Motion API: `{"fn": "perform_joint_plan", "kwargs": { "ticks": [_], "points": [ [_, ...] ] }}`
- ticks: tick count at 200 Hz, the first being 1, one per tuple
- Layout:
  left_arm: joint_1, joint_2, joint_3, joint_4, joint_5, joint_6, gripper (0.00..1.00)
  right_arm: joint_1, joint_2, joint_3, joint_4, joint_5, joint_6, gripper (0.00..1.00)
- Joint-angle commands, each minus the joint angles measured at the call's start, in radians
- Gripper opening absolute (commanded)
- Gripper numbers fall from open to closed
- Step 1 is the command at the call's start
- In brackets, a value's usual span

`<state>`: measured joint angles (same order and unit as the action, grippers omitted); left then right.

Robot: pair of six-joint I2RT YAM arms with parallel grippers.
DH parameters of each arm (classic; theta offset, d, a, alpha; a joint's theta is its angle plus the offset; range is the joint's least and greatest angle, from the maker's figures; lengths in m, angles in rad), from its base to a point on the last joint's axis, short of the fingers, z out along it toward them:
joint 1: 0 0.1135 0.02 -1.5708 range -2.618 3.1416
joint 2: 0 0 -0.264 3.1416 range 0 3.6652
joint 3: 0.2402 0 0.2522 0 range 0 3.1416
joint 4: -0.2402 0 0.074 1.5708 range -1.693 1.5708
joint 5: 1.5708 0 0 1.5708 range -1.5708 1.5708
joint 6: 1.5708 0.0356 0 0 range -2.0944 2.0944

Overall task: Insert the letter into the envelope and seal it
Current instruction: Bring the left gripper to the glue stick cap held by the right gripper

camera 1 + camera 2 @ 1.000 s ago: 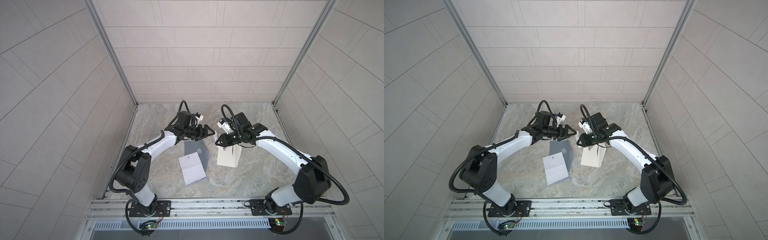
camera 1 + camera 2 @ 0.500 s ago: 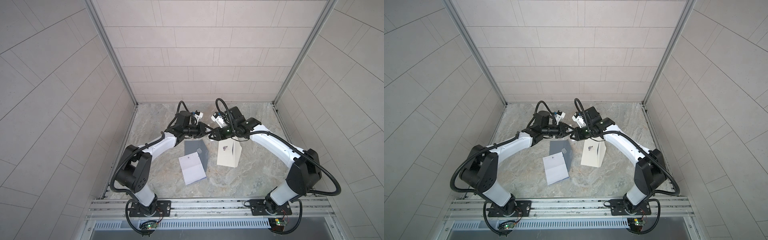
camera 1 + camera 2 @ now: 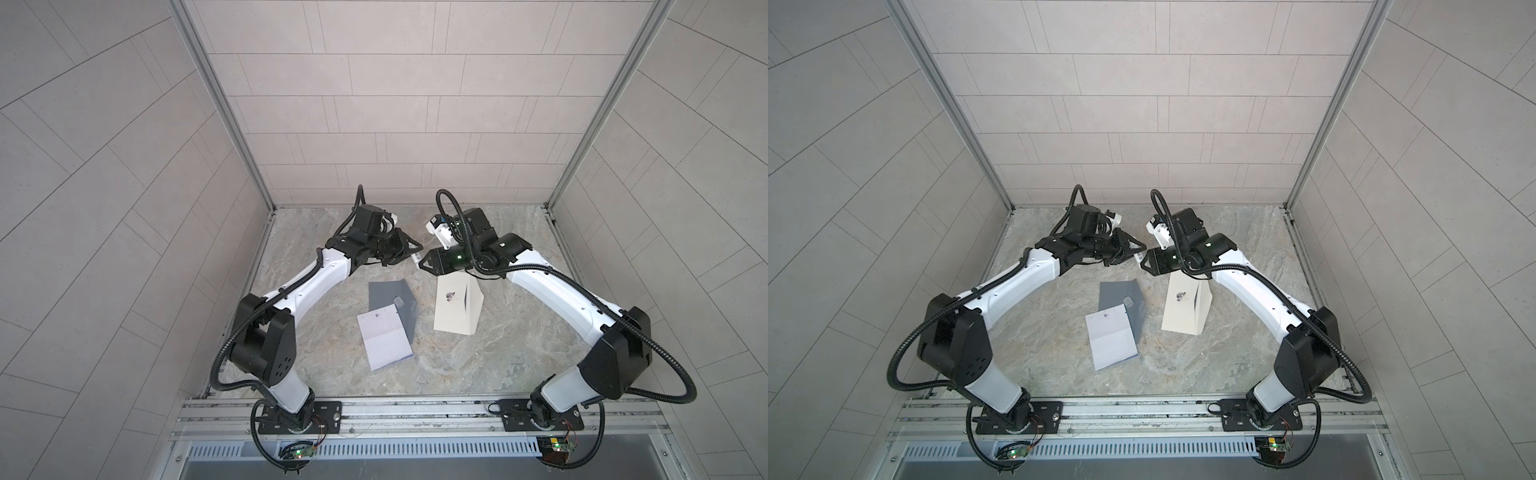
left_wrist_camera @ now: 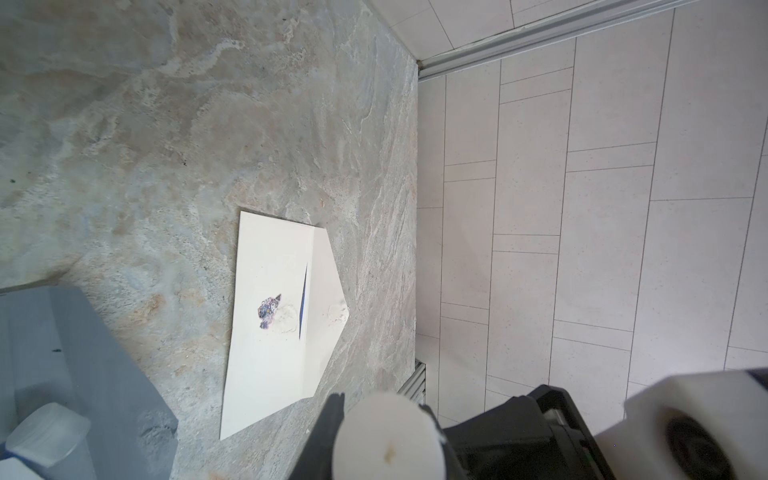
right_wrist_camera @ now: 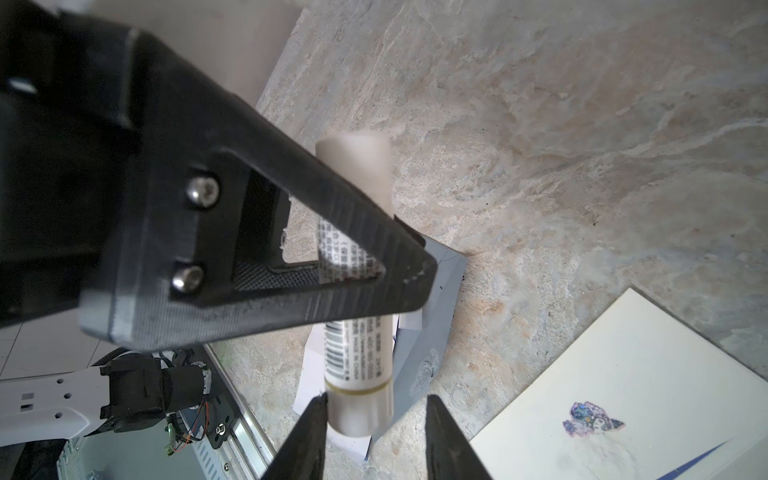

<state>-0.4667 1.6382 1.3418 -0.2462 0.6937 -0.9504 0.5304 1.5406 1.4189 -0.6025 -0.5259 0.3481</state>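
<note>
The white glue stick is in my left gripper only by its middle (image 5: 345, 248), so my right gripper should grip the stick's lower end (image 5: 360, 412) and turn it before sealing.
Above the back middle of the table my left gripper (image 3: 410, 254) (image 4: 384, 419) is shut on a white glue stick (image 5: 359, 353) (image 4: 388, 440) around its middle. My right gripper (image 3: 426, 264) (image 5: 376, 432) is open at the stick's other end. One of its fingers (image 5: 307, 436) touches the stick and the other stands clear of it. The cream envelope (image 3: 455, 305) (image 4: 270, 316) lies flat under the right arm, flap open, a small sticker on its face. A thin dark blue edge shows in its mouth. Whether that is the letter, I cannot tell.
A white folded paper (image 3: 384, 340) lies partly over a grey sheet (image 3: 386, 293) in the middle of the table. A translucent cap (image 3: 399, 300) (image 4: 45, 432) rests on the grey sheet. Tiled walls close three sides, and a metal rail (image 3: 415, 409) runs along the front.
The two grippers came together at the back middle. The left gripper shut on the glue stick that the right one was carrying, and the right jaws have now opened.
</note>
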Motion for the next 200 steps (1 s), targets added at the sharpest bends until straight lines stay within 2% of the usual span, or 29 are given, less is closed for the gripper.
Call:
{"fn": "perform_joint_plan", "kwargs": {
  "ticks": [1, 28, 61, 106, 113, 123, 128, 142, 168, 180, 200],
  "points": [
    [0.003, 0.008, 0.037, -0.110, -0.005, -0.010, 0.00, 0.025, 0.008, 0.025, -0.029, 0.033, -0.030, 0.41],
    [0.002, 0.006, 0.031, -0.101, 0.006, -0.019, 0.00, 0.049, 0.047, 0.054, -0.035, 0.050, -0.036, 0.39],
    [0.002, -0.005, 0.018, -0.079, 0.017, -0.032, 0.00, 0.056, 0.072, 0.068, -0.016, 0.046, -0.029, 0.31],
    [0.005, -0.013, 0.005, -0.044, 0.027, -0.054, 0.00, 0.077, 0.083, 0.066, -0.034, 0.049, -0.035, 0.31],
    [0.005, -0.012, 0.002, -0.031, 0.030, -0.066, 0.00, 0.077, 0.081, 0.062, -0.034, 0.048, -0.035, 0.26],
    [0.006, -0.013, -0.002, -0.002, 0.037, -0.077, 0.00, 0.074, 0.078, 0.054, -0.032, 0.035, -0.035, 0.13],
    [0.006, -0.014, -0.004, 0.010, 0.041, -0.075, 0.00, 0.072, 0.075, 0.050, -0.031, 0.022, -0.037, 0.09],
    [0.008, -0.022, -0.010, 0.055, 0.049, -0.060, 0.00, 0.055, 0.066, 0.035, -0.021, -0.046, -0.034, 0.03],
    [0.011, -0.064, -0.072, 0.222, 0.098, -0.005, 0.00, -0.019, 0.025, -0.032, 0.101, -0.324, 0.035, 0.00],
    [0.010, -0.092, -0.127, 0.363, 0.145, 0.011, 0.00, -0.043, 0.002, -0.059, 0.163, -0.438, 0.064, 0.00],
    [0.011, -0.138, -0.236, 0.612, 0.203, 0.007, 0.00, -0.066, -0.033, -0.080, 0.215, -0.524, 0.091, 0.00]
  ]
}}
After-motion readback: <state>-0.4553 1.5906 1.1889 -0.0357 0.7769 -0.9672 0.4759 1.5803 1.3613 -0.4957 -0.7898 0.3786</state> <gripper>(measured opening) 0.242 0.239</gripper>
